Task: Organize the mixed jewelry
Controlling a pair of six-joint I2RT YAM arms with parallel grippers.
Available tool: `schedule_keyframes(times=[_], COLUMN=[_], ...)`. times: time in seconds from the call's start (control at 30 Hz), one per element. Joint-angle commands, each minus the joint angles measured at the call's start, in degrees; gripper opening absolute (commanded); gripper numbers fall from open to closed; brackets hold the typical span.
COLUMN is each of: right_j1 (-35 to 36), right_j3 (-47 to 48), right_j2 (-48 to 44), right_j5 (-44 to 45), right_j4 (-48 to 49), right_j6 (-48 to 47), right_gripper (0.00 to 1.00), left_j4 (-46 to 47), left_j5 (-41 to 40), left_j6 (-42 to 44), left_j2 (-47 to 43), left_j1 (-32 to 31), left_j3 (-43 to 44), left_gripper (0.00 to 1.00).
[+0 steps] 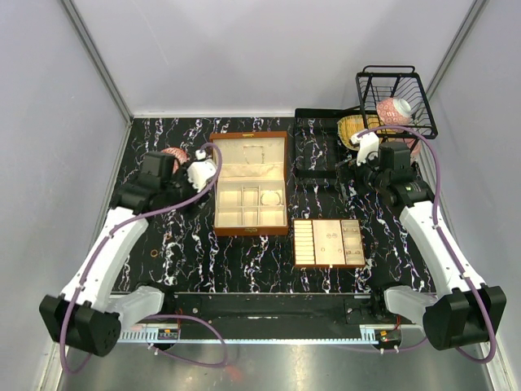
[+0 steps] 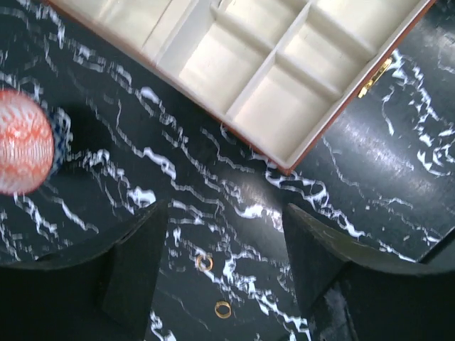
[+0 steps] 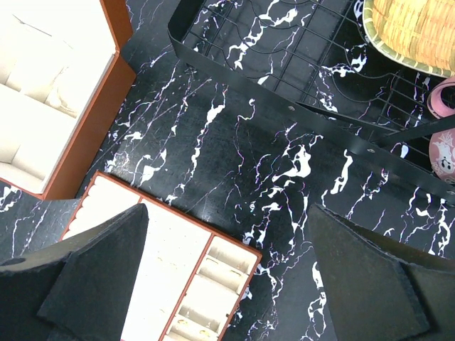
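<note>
My left gripper's open fingers are in line with both gold rings (image 2: pixel 204 262), which lie on clear marble. I keep going down until the fingers are on either side of one ring (image 2: pixel 223 310).
Two tiny gold rings (image 2: pixel 204 262) (image 2: pixel 222 309) lie on the black marble table, between and below my left gripper's (image 2: pixel 224 249) open fingers and well under them. The open wooden box (image 2: pixel 284 64), cream-lined, lies just beyond them. In the top view the left gripper (image 1: pixel 207 169) hovers at the box's (image 1: pixel 248 183) left edge, and a thin silvery hoop (image 1: pixel 273 196) lies in a box compartment. My right gripper (image 3: pixel 227 256) is open and empty above the corner of the cream compartment tray (image 3: pixel 178 270), which holds tiny glinting bits (image 3: pixel 202 328). In the top view it (image 1: pixel 364 153) is raised, right of the box.
A red-and-white patterned bowl (image 2: pixel 21 142) sits left of the box. A black wire rack (image 3: pixel 306 64), a wicker basket (image 3: pixel 416 28) and a pink cup (image 3: pixel 444 145) stand at the back right. A black wire basket (image 1: pixel 395 102) holds another cup.
</note>
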Motion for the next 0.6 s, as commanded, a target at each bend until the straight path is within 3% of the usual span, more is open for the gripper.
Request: schedule_keyframes(times=[0.0, 0.3, 0.57], right_j1=[-0.1, -0.1, 0.0], right_j3=[2.3, 3.1, 3.0], right_j2=[-0.2, -0.5, 0.0], right_j5=[0.0, -4.4, -4.6], right_j4=[0.5, -0.9, -1.0], right_j6=[1.3, 3.2, 3.1], right_gripper=[1.0, 1.0, 1.0], left_j4=[-5.0, -4.0, -0.4], left_j5=[1.9, -0.4, -1.5], left_j6=[3.8, 9.5, 14.1], left_j2=[-5.2, -7.0, -5.0], left_j1=[5.6, 16.2, 20.1], left_j3=[-3.0, -13.2, -18.6], left_gripper=[0.7, 0.67, 0.63])
